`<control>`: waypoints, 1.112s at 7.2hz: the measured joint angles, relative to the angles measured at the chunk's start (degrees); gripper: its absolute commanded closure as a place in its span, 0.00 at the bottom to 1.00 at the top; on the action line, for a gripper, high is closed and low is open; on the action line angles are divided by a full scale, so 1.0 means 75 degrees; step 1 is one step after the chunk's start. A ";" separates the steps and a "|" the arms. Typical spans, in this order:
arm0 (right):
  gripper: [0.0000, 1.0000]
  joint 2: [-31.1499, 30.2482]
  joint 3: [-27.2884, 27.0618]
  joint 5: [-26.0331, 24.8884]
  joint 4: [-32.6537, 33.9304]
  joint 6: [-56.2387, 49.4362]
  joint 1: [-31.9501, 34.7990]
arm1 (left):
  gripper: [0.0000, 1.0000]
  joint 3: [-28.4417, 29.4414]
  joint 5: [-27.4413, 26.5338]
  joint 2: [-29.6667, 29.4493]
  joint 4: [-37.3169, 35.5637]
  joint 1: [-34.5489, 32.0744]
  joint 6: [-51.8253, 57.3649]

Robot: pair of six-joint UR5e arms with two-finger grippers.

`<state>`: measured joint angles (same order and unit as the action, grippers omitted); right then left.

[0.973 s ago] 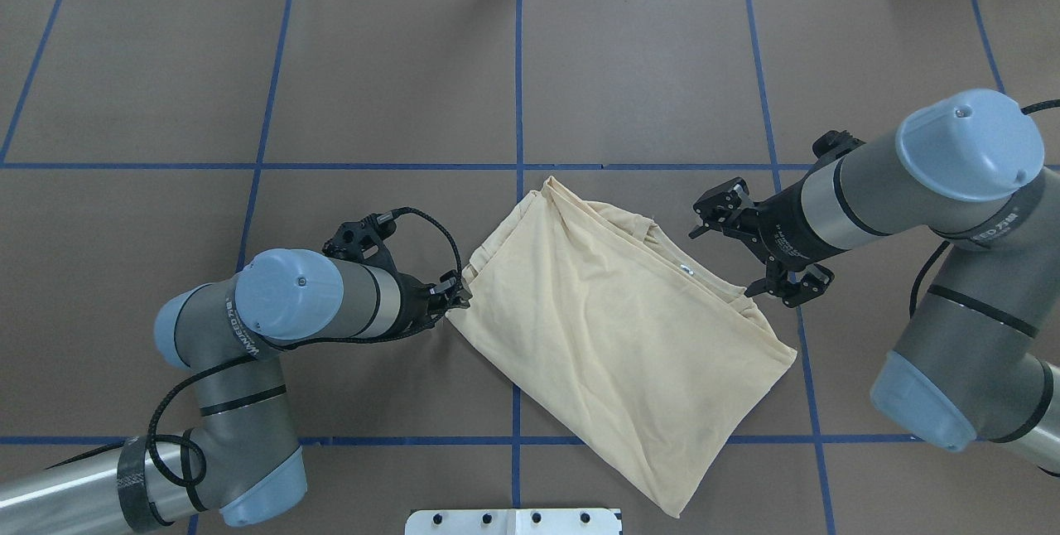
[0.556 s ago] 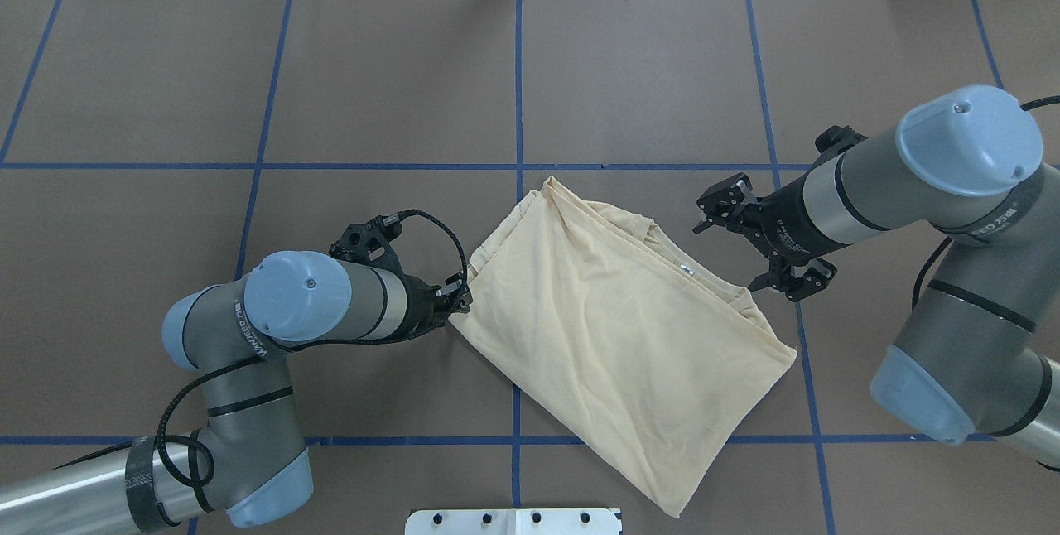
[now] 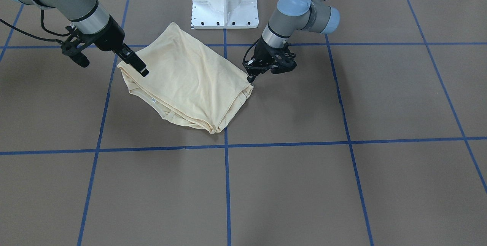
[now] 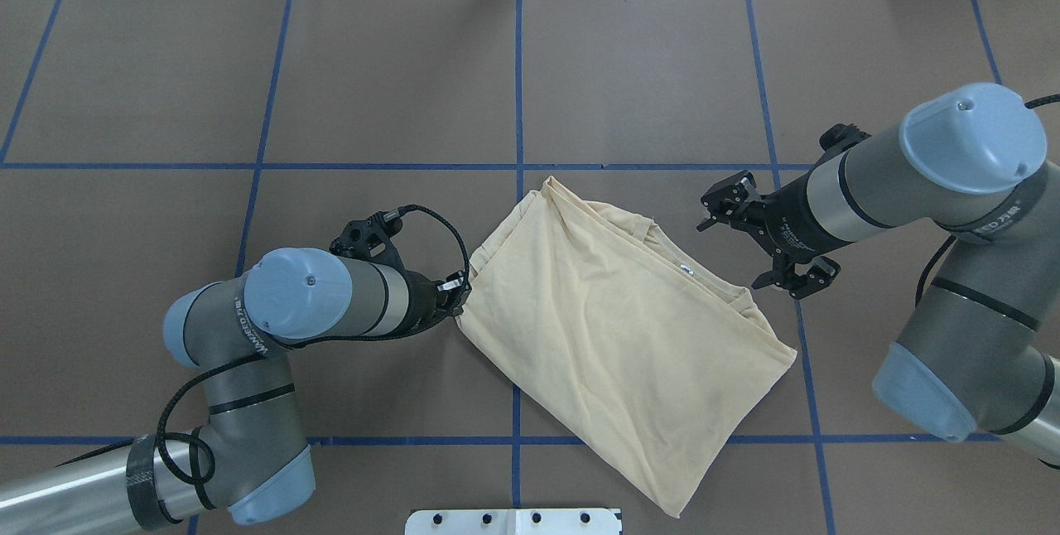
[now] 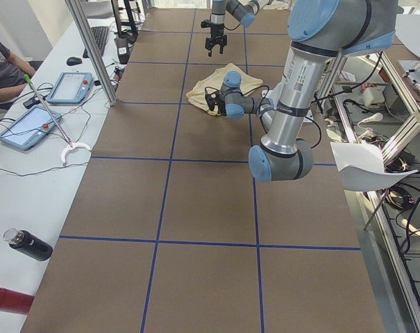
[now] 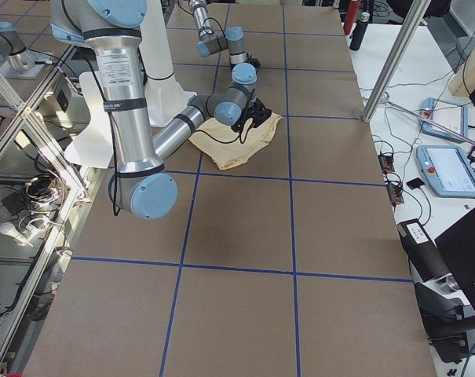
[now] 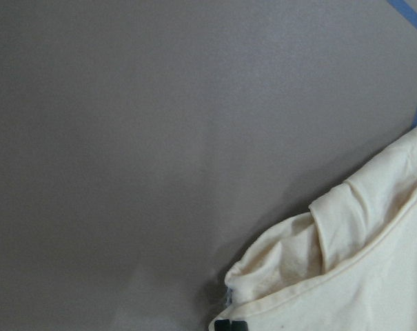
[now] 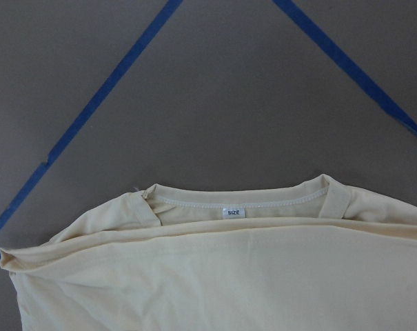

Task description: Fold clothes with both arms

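The collar layer (image 3: 154,103) sticks out loosely past the hem, so I expect the shirt (image 3: 189,79) to have an uneven, wrinkled corner when I fold it in half.
The cream-yellow T-shirt (image 4: 613,328) lies folded into a slanted rectangle at the table's middle, print hidden. Its white neck label (image 4: 686,269) faces my right arm. My left gripper (image 4: 457,293) is low at the shirt's left corner and looks shut on the bunched fabric edge; in the front view it (image 3: 250,77) meets that corner. In the left wrist view two black fingertips (image 7: 230,324) touch the crumpled hem (image 7: 291,255). My right gripper (image 4: 729,256) is open and empty, beside the collar edge. The right wrist view shows the collar and label (image 8: 234,212), no fingers.
In the front view, the white pedestal base (image 3: 224,2) stands just behind the shirt's far edge. Blue tape lines (image 4: 517,71) cross the brown table cover. In the left side view, tablets (image 5: 69,87) and an operator are at a desk to the left of the table.
My right gripper has drawn back a little from the collar, still open. My left arm has shifted slightly right, still at the shirt's corner. The shirt has hardly moved.
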<state>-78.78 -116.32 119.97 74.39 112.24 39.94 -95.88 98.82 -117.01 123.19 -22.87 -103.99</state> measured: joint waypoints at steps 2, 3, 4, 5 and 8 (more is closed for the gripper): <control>0.00 0.0006 -0.0008 0.0002 -0.0004 0.0000 0.0005 | 1.00 0.0222 -0.0036 -0.0224 0.0035 -0.0652 0.0639; 0.00 0.0015 -0.0013 0.0013 -0.0005 0.0000 0.0001 | 1.00 0.0738 -0.0059 -0.0590 0.0090 -0.1150 0.1023; 0.00 0.0025 -0.0011 0.0028 -0.0003 0.0000 -0.0026 | 1.00 0.1519 -0.0069 -0.1061 0.0298 -0.1617 0.1327; 0.00 0.0042 0.0001 0.0011 0.0000 0.0002 -0.0114 | 0.54 0.2425 -0.0072 -0.1502 0.0800 -0.2014 0.1555; 0.00 0.0677 0.0495 -0.0720 0.0003 0.0091 -0.0836 | 0.39 0.3738 0.0065 -0.2148 0.1566 -0.2699 0.2334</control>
<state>-73.70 -112.61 114.57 74.42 112.92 33.67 -67.84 99.31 -133.12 134.93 -43.12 -86.49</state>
